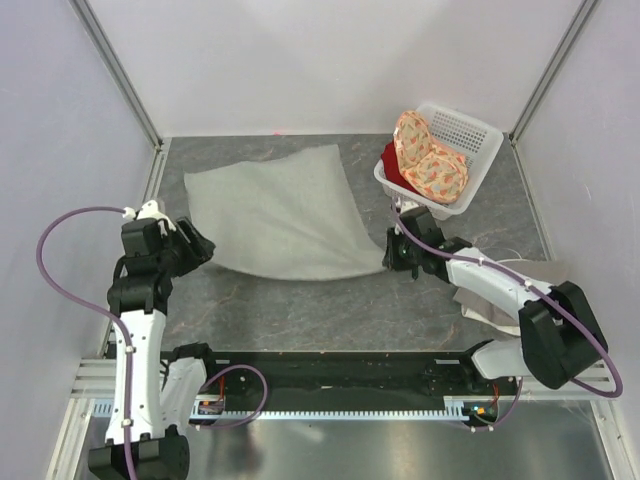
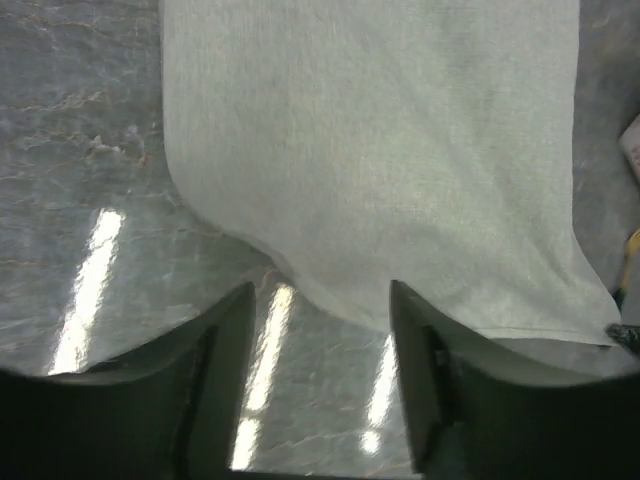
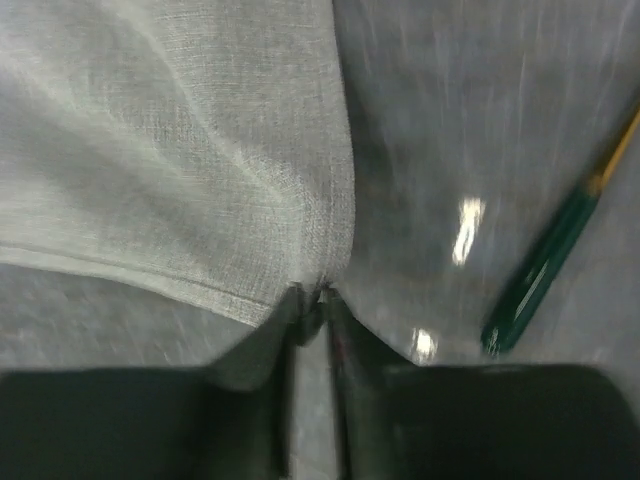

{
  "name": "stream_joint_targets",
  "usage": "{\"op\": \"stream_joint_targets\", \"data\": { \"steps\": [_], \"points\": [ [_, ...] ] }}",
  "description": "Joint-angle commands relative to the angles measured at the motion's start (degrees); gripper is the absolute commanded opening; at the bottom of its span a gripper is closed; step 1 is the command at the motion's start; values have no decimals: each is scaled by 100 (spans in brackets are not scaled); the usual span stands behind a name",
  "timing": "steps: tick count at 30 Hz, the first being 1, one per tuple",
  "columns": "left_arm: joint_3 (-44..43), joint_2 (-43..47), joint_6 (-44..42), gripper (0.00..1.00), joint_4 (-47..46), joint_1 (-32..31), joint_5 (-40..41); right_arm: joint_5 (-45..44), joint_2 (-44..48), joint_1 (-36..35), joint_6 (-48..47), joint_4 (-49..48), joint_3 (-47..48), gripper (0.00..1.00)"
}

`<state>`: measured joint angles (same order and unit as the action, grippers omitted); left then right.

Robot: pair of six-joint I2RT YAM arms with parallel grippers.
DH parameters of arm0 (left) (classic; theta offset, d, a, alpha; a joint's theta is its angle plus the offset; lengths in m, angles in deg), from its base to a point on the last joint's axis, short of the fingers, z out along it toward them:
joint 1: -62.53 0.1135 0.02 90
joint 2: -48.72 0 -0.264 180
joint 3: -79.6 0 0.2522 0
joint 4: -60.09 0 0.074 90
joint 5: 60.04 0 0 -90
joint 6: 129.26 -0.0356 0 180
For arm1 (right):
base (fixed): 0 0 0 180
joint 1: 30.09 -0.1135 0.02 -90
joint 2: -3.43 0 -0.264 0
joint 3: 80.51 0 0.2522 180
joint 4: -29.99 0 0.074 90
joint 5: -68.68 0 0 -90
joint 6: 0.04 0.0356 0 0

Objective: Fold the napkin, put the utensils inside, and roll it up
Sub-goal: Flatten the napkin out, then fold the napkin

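The napkin's near edge (image 1: 238, 268) bends in next to my open left gripper, so my left gripper should rise clear of it while my right gripper lays its held corner (image 1: 377, 267) flat.
The sage-grey napkin (image 1: 275, 210) lies spread on the grey table, its near right corner lifted slightly. My right gripper (image 1: 392, 252) is shut on that corner; the right wrist view shows the jaws pinching the cloth's hemmed corner (image 3: 322, 292). The fork's dark green handle (image 3: 540, 272) lies on the table to the right of the jaws, its gold head out of frame. My left gripper (image 1: 205, 246) is open and empty at the napkin's near left edge; the left wrist view shows bare table between the fingers and the napkin (image 2: 380, 170) just beyond them.
A white basket (image 1: 473, 135) at the back right holds an orange floral cloth (image 1: 428, 160) over something red. A paler beige-grey cloth (image 1: 490, 300) lies under my right arm at the right. Metal frame posts stand at the table's back corners.
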<state>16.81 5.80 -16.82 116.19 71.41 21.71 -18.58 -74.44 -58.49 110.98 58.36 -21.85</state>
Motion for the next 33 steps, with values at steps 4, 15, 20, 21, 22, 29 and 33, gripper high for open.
{"op": "stream_joint_targets", "data": {
  "steps": [4, 15, 20, 21, 22, 29, 33],
  "points": [
    [-896, 127, 25, 100, 265, -27, -466, 69, 816, -51, 412, 173, -474, 71],
    [-767, -402, -144, 99, -727, -45, -1275, -72, 1028, -78, 650, 446, -622, 67],
    [304, -358, 594, 95, -1711, -80, -1776, 94, 1168, -244, 658, 166, -851, 67],
    [411, -427, 665, 95, -1947, -89, -1768, 130, 1177, -288, 667, 78, -861, 67],
    [473, -472, 735, 95, -2002, -106, -1742, 217, 1142, -350, 676, -1, -852, 68],
    [-104, -762, 297, 100, -1862, -98, -1180, 306, -16, -1946, 536, -879, -62, 67],
    [-606, -1052, -46, 100, -1695, -62, -346, 543, -1455, -2722, 360, -1417, 948, 66]
  ]
}}
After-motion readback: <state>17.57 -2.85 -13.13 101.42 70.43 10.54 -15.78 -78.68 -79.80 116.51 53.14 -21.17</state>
